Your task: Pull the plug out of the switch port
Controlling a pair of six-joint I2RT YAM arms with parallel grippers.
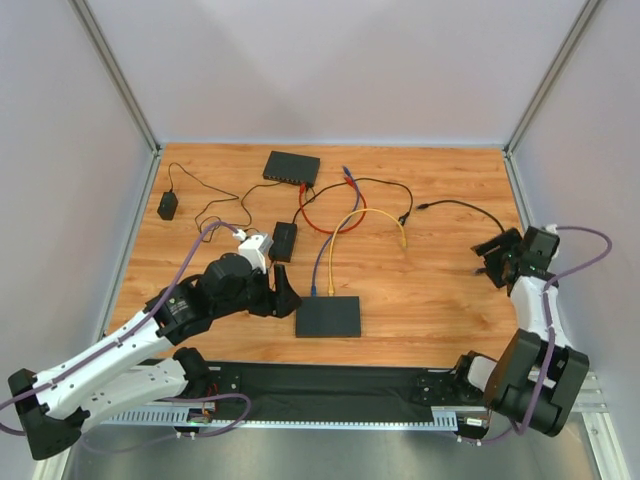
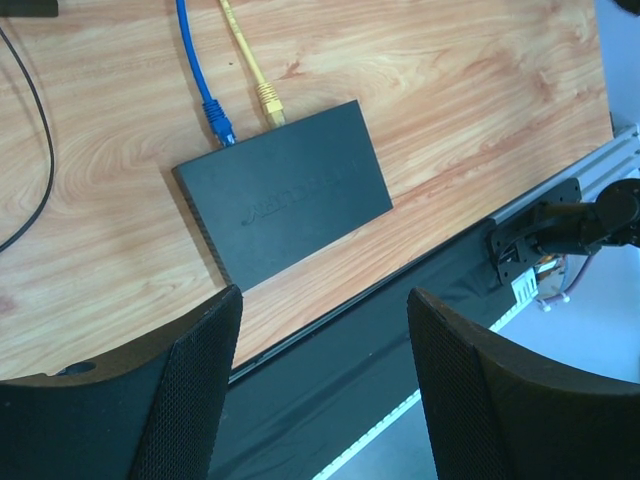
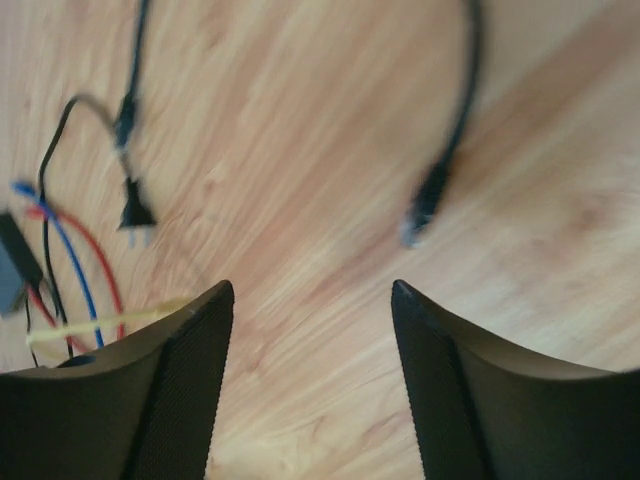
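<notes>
The switch is lying loose with the yellow plug in its port (image 1: pixel 331 292), so my left gripper needs to hold the switch still (image 1: pixel 316 318) before my right gripper pulls the yellow plug out.
A flat black switch (image 1: pixel 328 316) lies on the wooden table near the front edge. A blue plug (image 1: pixel 313 291) and a yellow plug (image 1: pixel 331 291) sit in ports on its far side. In the left wrist view the switch (image 2: pixel 285 195) lies ahead of the fingers, with the blue plug (image 2: pixel 217 120) and yellow plug (image 2: pixel 270 103) at its far edge. My left gripper (image 1: pixel 286 296) (image 2: pixel 325 295) is open and empty, just left of the switch. My right gripper (image 1: pixel 490 258) (image 3: pixel 312 288) is open and empty over bare wood at the right.
A second black switch (image 1: pixel 291 167) lies at the back, with a small black box (image 1: pixel 284 240) mid-table and a power adapter (image 1: pixel 168 205) at the left. Red, blue, yellow and black cables loop between them. A loose black cable end (image 3: pixel 425 205) and a power plug (image 3: pixel 133 210) lie ahead of my right gripper.
</notes>
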